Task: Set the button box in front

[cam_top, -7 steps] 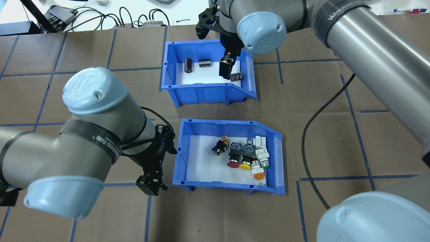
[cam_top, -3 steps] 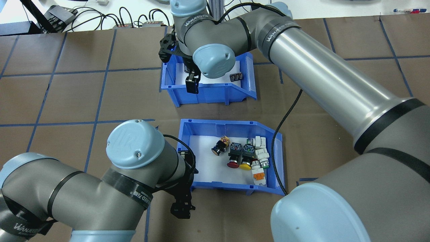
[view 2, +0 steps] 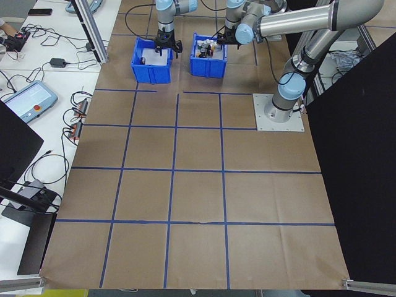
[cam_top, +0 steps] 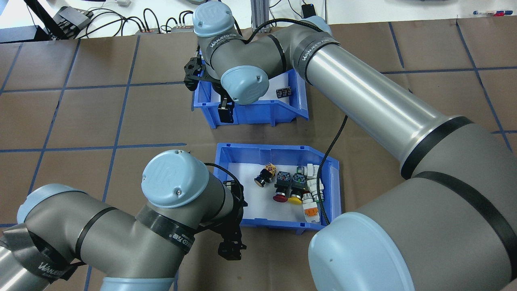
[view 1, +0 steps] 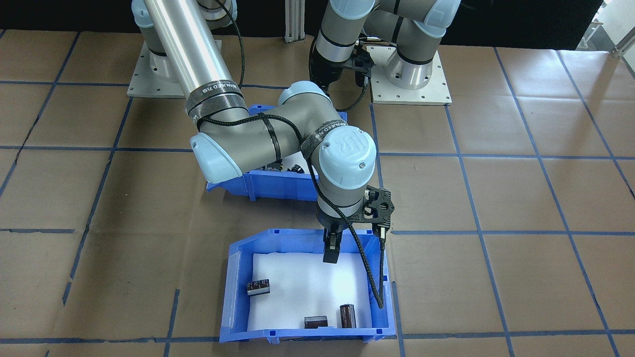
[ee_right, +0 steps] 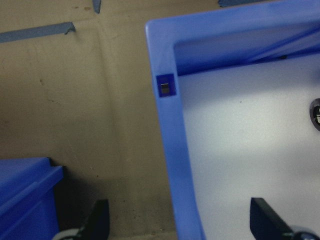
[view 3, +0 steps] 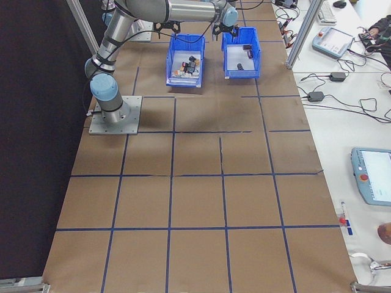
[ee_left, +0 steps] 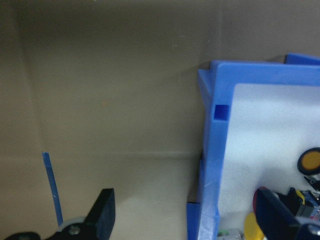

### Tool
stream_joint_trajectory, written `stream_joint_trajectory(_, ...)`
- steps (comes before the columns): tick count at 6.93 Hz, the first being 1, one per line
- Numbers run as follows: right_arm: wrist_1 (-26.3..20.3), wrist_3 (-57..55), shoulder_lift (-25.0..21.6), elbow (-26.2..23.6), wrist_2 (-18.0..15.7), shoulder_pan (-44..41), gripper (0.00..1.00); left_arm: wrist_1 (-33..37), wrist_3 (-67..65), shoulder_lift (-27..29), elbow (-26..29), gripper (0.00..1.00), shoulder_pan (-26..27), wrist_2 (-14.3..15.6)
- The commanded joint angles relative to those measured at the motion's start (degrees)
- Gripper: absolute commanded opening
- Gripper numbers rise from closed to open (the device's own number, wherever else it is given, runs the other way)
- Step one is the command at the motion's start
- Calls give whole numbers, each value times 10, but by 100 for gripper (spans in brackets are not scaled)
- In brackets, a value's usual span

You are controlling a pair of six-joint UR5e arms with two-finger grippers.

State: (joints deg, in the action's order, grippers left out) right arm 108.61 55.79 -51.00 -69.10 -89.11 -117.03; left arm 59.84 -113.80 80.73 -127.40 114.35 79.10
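A dark cylindrical part (view 1: 258,287) is on its side at the edge of the liner, with open liner (view 1: 280,309) between it and the far side of the bin. It will therefore roll away from my right gripper when I lift the farther bin.
The button box (cam_top: 330,190) is the blue bin nearer the robot, with a white liner and colourful push-buttons (cam_top: 297,186) inside. My left gripper (cam_top: 231,251) hangs at its near-left corner. In the left wrist view my left gripper (ee_left: 192,220) is open, its fingers (ee_left: 103,212) astride the box's left wall (ee_left: 211,165) without touching it. My right gripper (cam_top: 225,114) is open over the near wall (ee_right: 172,150) of the farther blue bin (cam_top: 297,103). In the front-facing view my right arm hides most of the button box (view 1: 270,182).
The farther bin (view 1: 233,292) holds a few small dark cylindrical parts (view 1: 348,316) on a white liner. A black cable (cam_top: 333,141) from my right arm drapes over the button box's right side. Brown paper with blue tape lines (cam_top: 121,145) covers the table. Cables and devices (cam_top: 72,18) lie beyond the far edge.
My right gripper has swung left from the far bin's middle to its near wall, by the left corner. My left gripper has shifted right, to the button box's near-left corner. Neither bin has moved.
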Motion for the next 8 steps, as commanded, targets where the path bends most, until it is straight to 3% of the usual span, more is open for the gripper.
stream_joint_trajectory(1, 19, 13, 4, -22, -6, 7, 100, -27, -15, 42, 0, 100, 25, 0)
stream_joint_trajectory(2, 36, 12, 5, -20, -9, 7, 100, -47, -19, 62, 0, 100, 33, 2)
stream_joint_trajectory(3, 35, 9, 5, -16, -11, 7, 81, -85, -20, 86, 0, 100, 34, 3)
stream_joint_trajectory(4, 31, 10, 1, -13, -12, 6, 40, -105, -44, 109, 1, 100, 40, 2)
stream_joint_trajectory(5, 28, 12, -2, -13, -12, 6, 17, -117, -52, 123, 3, 93, 57, 5)
stream_joint_trajectory(6, 27, 15, -2, -12, -42, 7, 4, -121, -50, 128, 1, 68, 61, 6)
stream_joint_trajectory(7, 27, 15, -3, -10, -44, 12, 2, -143, -50, 121, 0, 24, 61, 5)
stream_joint_trajectory(8, 32, 16, -10, -8, -45, 16, 1, -185, -47, 121, -3, 4, 62, 5)
